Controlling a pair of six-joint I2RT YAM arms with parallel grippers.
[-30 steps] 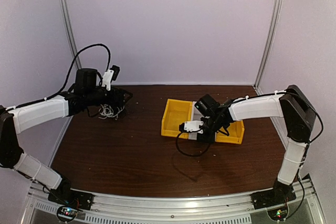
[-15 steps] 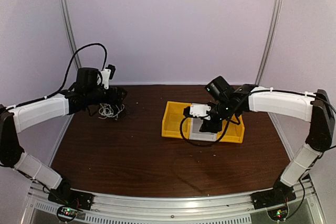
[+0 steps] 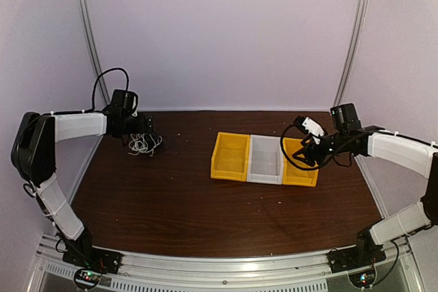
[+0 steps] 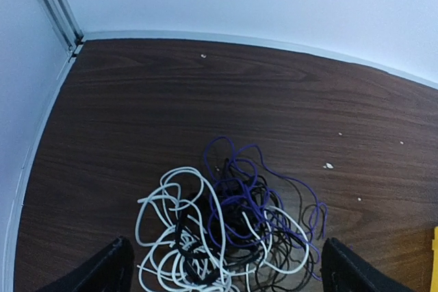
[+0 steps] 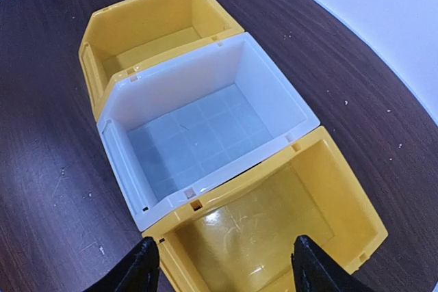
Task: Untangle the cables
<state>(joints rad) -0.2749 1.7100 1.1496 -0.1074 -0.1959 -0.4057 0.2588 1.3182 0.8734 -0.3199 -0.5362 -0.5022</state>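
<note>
The tangle of cables [image 3: 144,144] is near the back, a long way from my right gripper, so next my left gripper brings it to the table's open front [image 3: 171,206] first.
A tangle of white, purple and black cables [image 4: 233,230] lies on the dark wood table at the back left, also in the top view [image 3: 142,144]. My left gripper [image 4: 229,275] hovers just above and behind it, open and empty; its place in the top view is at the pile's back edge [image 3: 145,128]. My right gripper [image 3: 306,150] hangs over the right yellow bin [image 5: 274,217], open [image 5: 222,268], with nothing between its fingers. The top view shows a black cable loop [image 3: 290,156] beside that gripper; the right wrist view does not show it.
Three bins stand side by side right of centre: a left yellow bin [image 3: 229,155], a white bin [image 3: 265,158] and the right yellow bin [image 3: 301,174]. All three look empty in the right wrist view. Walls close in at the back and both sides.
My right gripper moved right, empty, to over the right yellow bin. My left arm pulled back toward the left wall.
</note>
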